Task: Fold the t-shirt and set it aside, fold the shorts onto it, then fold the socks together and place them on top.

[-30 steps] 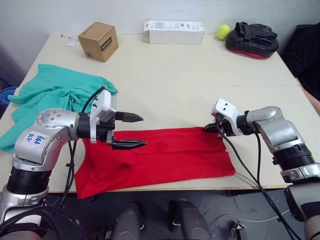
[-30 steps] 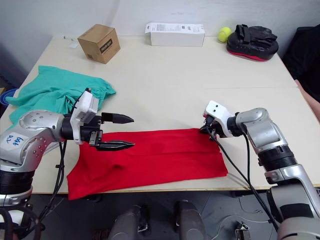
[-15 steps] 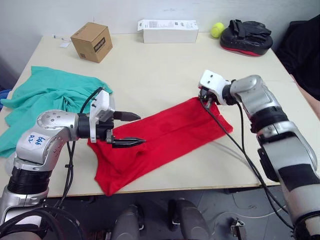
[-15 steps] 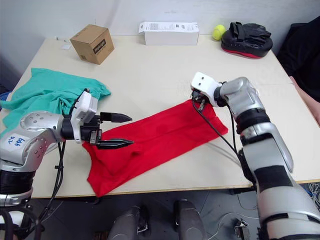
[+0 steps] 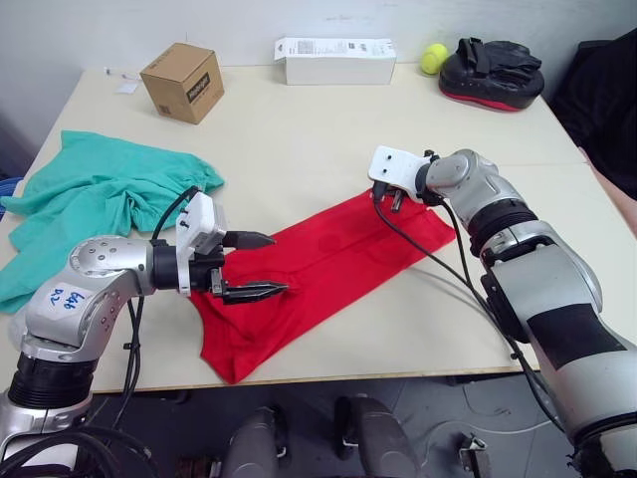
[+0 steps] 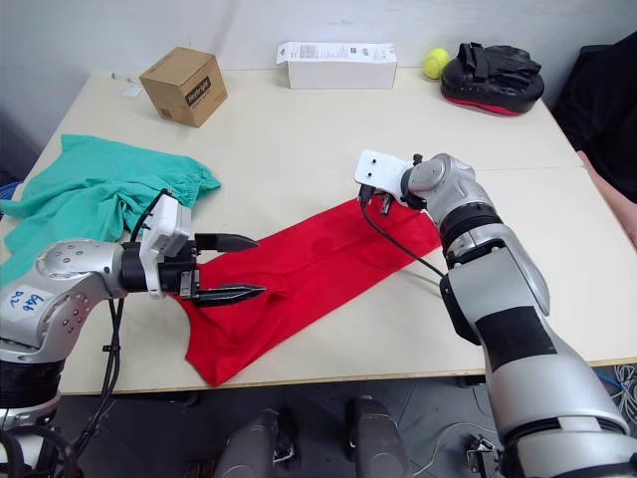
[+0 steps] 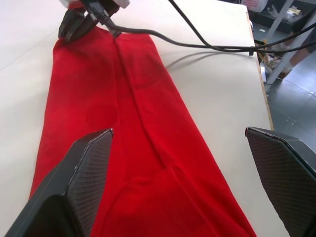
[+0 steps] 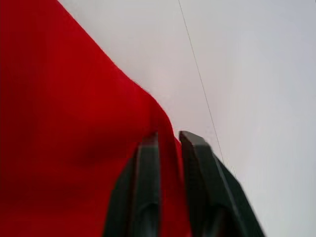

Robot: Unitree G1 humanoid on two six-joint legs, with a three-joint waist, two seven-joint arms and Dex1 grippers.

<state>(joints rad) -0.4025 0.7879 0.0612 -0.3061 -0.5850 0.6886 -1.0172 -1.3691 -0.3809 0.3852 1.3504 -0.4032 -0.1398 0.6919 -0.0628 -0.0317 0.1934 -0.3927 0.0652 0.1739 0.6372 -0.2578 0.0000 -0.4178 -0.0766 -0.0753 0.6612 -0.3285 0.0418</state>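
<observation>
The red t-shirt's smooth bottom side will cover the folded-in side edges, which show along its upper side, when the robot folds the t-shirt's near end over.
The red t-shirt lies as a long folded strip running diagonally across the table, from the near left to the middle right. My right gripper is shut on its far corner, with red cloth pinched between the fingers. My left gripper hovers open just above the shirt's near end, its fingers spread wide with nothing held. The teal shorts lie crumpled at the table's left edge. The socks are out of view.
A cardboard box stands at the back left, a white box at the back middle. A tennis ball and a black and red pad sit at the back right. My right arm's cable trails over the shirt.
My right gripper pulled the shirt's corner away from the front edge and leftward, swinging the strip from level to diagonal. My left gripper stayed open near the near end.
</observation>
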